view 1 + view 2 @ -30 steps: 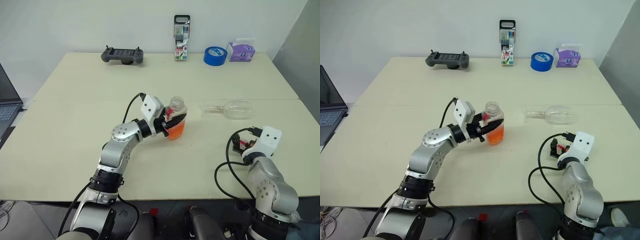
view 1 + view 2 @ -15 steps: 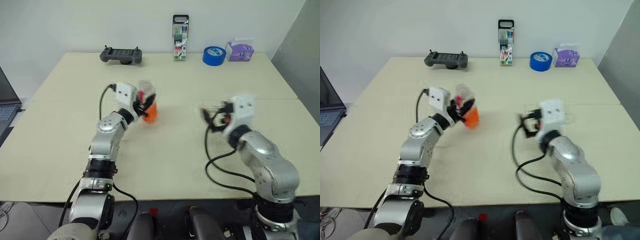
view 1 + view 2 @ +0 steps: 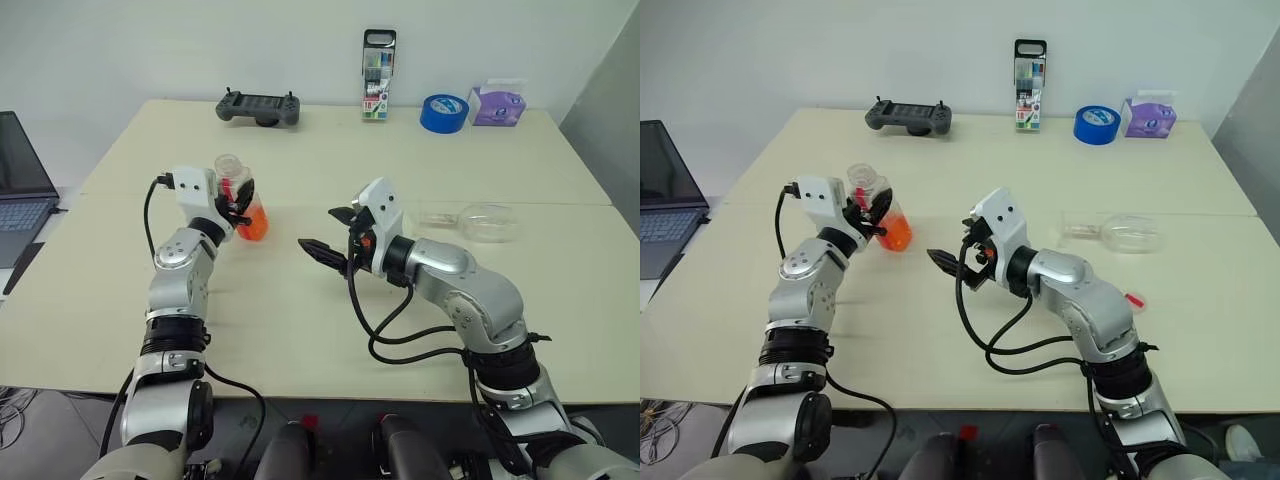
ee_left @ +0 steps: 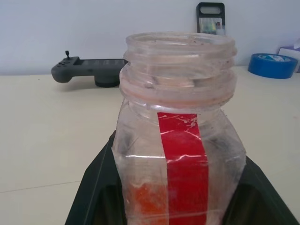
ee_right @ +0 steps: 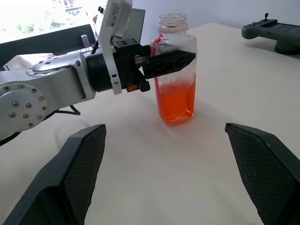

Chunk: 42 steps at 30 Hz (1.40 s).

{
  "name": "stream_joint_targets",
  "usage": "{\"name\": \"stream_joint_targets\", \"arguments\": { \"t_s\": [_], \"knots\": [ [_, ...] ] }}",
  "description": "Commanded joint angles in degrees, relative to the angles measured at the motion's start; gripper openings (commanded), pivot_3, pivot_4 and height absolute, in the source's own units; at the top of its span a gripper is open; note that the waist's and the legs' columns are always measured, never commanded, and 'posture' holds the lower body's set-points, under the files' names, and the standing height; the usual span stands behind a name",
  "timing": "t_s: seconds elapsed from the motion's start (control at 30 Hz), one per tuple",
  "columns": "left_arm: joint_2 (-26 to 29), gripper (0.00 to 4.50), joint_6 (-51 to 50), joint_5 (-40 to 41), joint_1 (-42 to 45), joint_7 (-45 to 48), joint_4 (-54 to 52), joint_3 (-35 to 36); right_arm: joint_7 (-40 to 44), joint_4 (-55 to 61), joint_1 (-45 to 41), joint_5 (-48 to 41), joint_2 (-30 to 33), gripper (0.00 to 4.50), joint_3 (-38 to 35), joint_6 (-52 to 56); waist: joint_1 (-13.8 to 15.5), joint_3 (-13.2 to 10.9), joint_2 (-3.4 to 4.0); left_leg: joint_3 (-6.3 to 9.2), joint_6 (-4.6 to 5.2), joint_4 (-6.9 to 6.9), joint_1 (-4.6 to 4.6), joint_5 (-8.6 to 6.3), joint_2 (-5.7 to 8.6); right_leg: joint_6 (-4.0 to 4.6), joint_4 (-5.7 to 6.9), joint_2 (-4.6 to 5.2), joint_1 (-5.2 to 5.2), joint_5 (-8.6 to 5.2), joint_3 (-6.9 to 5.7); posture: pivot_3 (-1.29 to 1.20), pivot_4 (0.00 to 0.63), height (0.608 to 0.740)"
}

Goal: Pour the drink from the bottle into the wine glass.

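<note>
Next, my left gripper lets go of the bottle because the wine glass (image 3: 1130, 234) is lying on its side. Meanwhile my right gripper should take the stem (image 3: 1083, 231) and set the wine glass upright.
The bottle (image 3: 243, 205) is clear with a red strip, has no cap on its mouth, and stands upright at the table's left-middle. The orange drink (image 5: 176, 101) fills its lower part. My left gripper (image 3: 238, 204) is shut on the bottle; its black fingers (image 5: 166, 62) clamp the sides at mid-height. The wine glass (image 3: 476, 220) lies on its side at the right of the table, clear of both arms. My right gripper (image 3: 320, 232) hovers open at mid-table, pointing left toward the bottle, with nothing between its wide fingers (image 5: 82, 173).
Along the far edge sit a game controller (image 3: 258, 107), a marker pack (image 3: 378, 75), a blue tape roll (image 3: 444, 112) and a purple tissue box (image 3: 498, 103). A laptop (image 3: 20, 190) lies off the left side. A small red cap-like piece (image 3: 1135, 298) lies near my right arm.
My left arm carried the bottle from mid-table to the left and farther away. My right gripper rose from the near right edge and swung to the middle, turning toward the bottle.
</note>
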<state>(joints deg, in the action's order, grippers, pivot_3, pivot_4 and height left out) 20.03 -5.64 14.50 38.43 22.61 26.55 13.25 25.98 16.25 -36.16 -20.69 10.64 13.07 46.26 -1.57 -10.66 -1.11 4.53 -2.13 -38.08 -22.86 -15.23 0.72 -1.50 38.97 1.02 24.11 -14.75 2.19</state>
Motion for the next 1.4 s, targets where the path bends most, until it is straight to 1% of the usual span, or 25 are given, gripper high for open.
{"name": "stream_joint_targets", "arguments": {
  "t_s": [0.03, 0.33, 0.4, 0.43, 0.6, 0.63, 0.9, 1.13, 1.27, 1.4],
  "knots": [
    [0.0, 1.74, 2.0, 0.9, 0.7, -0.7, -1.6, 1.2, 0.0, 0.5, -0.7, 1.3, -0.2, 4.34, 0.2, -2.6, -0.1, 0.0, 0.00, 0.01, 0.00, 0.01, 0.00, 0.00, -0.01, 0.00, 0.01, 0.00, 0.01, 0.00, -0.02, 0.00, 0.150, 0.740],
    [-0.4, 1.74, 1.7, -0.3, -0.6, -3.3, -1.6, 1.0, 0.9, 1.2, 1.0, 1.3, 0.2, 4.34, -0.1, -3.0, -0.2, 0.0, -0.01, 0.02, 0.01, 0.02, 0.04, 0.00, -0.08, 0.00, 0.07, -0.06, 0.01, 0.00, -0.04, 0.00, 0.150, 0.740],
    [-0.4, 2.46, 1.6, -0.3, -0.9, -3.5, -1.9, 0.9, 0.9, 1.3, 1.1, 1.3, 0.3, 4.34, -0.2, -2.9, -0.3, 0.0, -0.01, 0.00, 0.01, 0.02, 0.06, 0.00, -0.08, 0.00, 0.07, -0.05, 0.00, 0.01, -0.02, 0.00, 0.150, 0.740],
    [-0.3, 2.71, 1.6, -0.3, -1.0, -3.5, -2.1, 0.8, 0.9, 1.3, 1.1, 1.3, 0.4, 4.34, -0.3, -2.9, -0.3, 0.0, -0.01, -0.01, 0.01, 0.02, 0.07, 0.00, -0.08, 0.00, 0.08, -0.05, 0.00, 0.01, -0.01, 0.00, 0.150, 0.740],
    [-0.3, 4.29, 1.1, -0.8, -2.4, -4.2, -3.9, 0.1, 0.3, 1.0, 1.4, 1.4, 0.7, 4.34, -1.3, -2.9, -0.3, 0.0, -0.01, 0.00, 0.01, 0.04, 0.08, 0.00, -0.10, 0.00, 0.09, -0.07, 0.00, 0.01, -0.02, 0.00, 0.150, 0.740],
    [-0.3, 4.45, 0.9, -1.0, -2.7, -4.2, -4.3, 0.0, 0.1, 1.1, 1.5, 1.3, 0.7, 4.34, -1.6, -2.9, -0.2, 0.0, -0.02, 0.01, 0.01, 0.04, 0.07, 0.00, -0.10, 0.00, 0.09, -0.07, 0.00, 0.01, -0.03, 0.00, 0.150, 0.740],
    [0.0, 4.45, -1.2, -1.3, -6.4, -4.3, -7.6, -0.4, -0.6, 2.5, 3.0, 1.0, 1.9, 4.34, -4.0, -2.2, -0.2, 0.0, -0.02, 0.00, 0.01, 0.04, 0.08, 0.00, -0.10, 0.00, 0.08, -0.06, -0.01, 0.01, -0.01, 0.00, 0.150, 0.740],
    [-0.2, 4.45, -2.5, -1.5, -8.0, -4.5, -9.7, -0.9, -1.1, 1.7, 2.5, 1.2, 2.4, 4.34, -4.9, -2.8, -0.2, 0.0, -0.02, 0.01, 0.01, 0.04, 0.08, 0.00, -0.10, 0.00, 0.08, -0.06, -0.02, 0.01, -0.03, 0.00, 0.150, 0.740],
    [-0.1, 4.45, -4.9, -1.0, -10.7, -4.6, -13.6, -0.8, -2.3, 2.2, 3.7, 0.4, 2.2, 4.34, -7.0, -1.9, -0.2, 0.0, -0.02, -0.01, 0.01, 0.04, 0.08, 0.00, -0.10, 0.00, 0.08, -0.06, -0.01, 0.01, 0.00, 0.00, 0.150, 0.740],
    [1.3, 4.45, -8.7, -0.3, -16.0, -3.4, -20.4, -0.5, -4.5, 3.6, 6.4, -1.4, 1.2, 4.34, -11.2, -0.6, -0.2, 0.0, -0.03, 0.00, 0.01, 0.06, 0.08, -0.01, -0.11, 0.00, 0.06, -0.06, -0.02, 0.01, 0.00, 0.00, 0.150, 0.740]
  ]
}}
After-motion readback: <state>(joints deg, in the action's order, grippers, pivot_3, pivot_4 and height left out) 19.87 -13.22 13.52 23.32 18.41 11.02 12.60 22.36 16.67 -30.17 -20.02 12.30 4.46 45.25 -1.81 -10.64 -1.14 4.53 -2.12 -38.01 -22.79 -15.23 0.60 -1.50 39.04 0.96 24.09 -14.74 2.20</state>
